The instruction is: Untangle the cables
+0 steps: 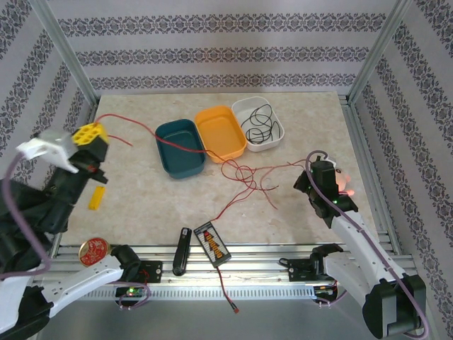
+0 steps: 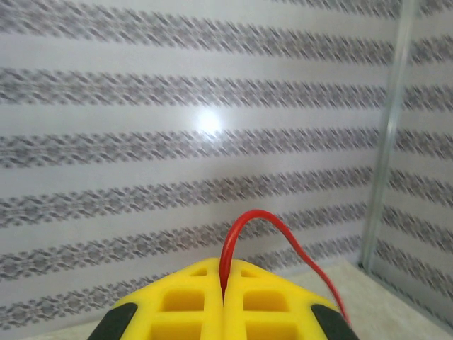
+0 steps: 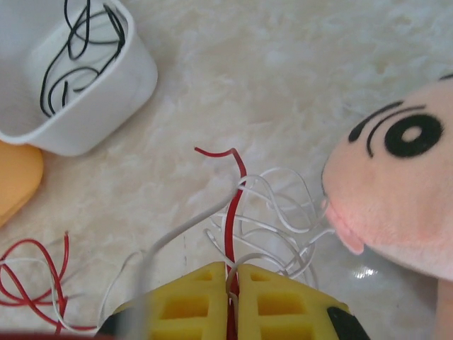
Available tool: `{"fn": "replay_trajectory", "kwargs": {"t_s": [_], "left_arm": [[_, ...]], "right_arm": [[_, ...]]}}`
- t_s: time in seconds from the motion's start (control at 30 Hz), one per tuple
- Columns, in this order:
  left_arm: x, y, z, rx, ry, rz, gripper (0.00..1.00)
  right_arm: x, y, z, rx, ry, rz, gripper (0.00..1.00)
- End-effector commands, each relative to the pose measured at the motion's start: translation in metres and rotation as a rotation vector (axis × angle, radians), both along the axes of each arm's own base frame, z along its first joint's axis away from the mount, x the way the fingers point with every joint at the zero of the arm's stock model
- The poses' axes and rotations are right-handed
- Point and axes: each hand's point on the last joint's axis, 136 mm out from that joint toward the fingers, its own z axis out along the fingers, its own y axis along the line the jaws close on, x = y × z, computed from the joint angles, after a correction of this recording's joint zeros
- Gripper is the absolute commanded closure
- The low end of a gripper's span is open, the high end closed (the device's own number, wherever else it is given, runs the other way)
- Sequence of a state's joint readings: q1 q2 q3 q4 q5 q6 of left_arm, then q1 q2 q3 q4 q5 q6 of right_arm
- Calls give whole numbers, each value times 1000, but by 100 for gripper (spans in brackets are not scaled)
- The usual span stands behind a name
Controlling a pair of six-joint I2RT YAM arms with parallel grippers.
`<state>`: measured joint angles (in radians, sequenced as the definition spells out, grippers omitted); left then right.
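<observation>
The red cable runs from my left gripper into the tangle [image 1: 242, 171]. So I should gently move outward and lift the red cable while my right gripper takes the crossing strands of cable [image 1: 250, 185].
My left gripper [image 1: 90, 136] is raised at the far left, its yellow fingers [image 2: 191, 304] shut on the red cable [image 2: 244, 227], which arches up out of the jaws. That red cable [image 1: 145, 129] runs across the teal tray into a tangle [image 1: 244, 173] with the pale whitish cable at mid-table. On the right, my right gripper [image 1: 316, 170] is low over the table; its jaws [image 3: 233, 273] are shut on the red cable [image 3: 232, 212] and a strand of the whitish cable [image 3: 283, 212], looped just ahead. The black cable [image 1: 258, 122] lies coiled in the white tray [image 3: 106, 106].
A teal tray [image 1: 167, 159], an orange tray [image 1: 221, 132] and the white tray [image 1: 277, 120] stand in a row at the back. A pink plush toy [image 3: 396, 198] sits right beside the right gripper. A black orange-striped device [image 1: 214, 243], a black bar [image 1: 182, 250], a yellow piece [image 1: 96, 197] and a red tin [image 1: 93, 251] lie near the front edge.
</observation>
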<state>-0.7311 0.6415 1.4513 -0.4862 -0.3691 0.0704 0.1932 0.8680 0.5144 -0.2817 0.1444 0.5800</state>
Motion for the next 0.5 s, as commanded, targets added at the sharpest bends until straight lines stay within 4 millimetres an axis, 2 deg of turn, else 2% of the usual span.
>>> {"fn": "replay_trajectory", "kwargs": {"t_s": [0.0,0.07,0.2,0.27,0.47], "left_arm": [[6,18,0,5,-3,118,100],[6,27,1,9,-3,171,100],[5,64,11,11,-29,387,100],[1,74,16,10,-48,439,100],[7,56,21,31,-50,358,100]], "right_arm": [[-7,5,-14,39,43,13,100],[-7,6,-14,40,48,16,100],[-8,3,-15,18,68,14,100],[-8,4,-16,19,70,22,100],[-5,9,-16,38,64,34,100]]}}
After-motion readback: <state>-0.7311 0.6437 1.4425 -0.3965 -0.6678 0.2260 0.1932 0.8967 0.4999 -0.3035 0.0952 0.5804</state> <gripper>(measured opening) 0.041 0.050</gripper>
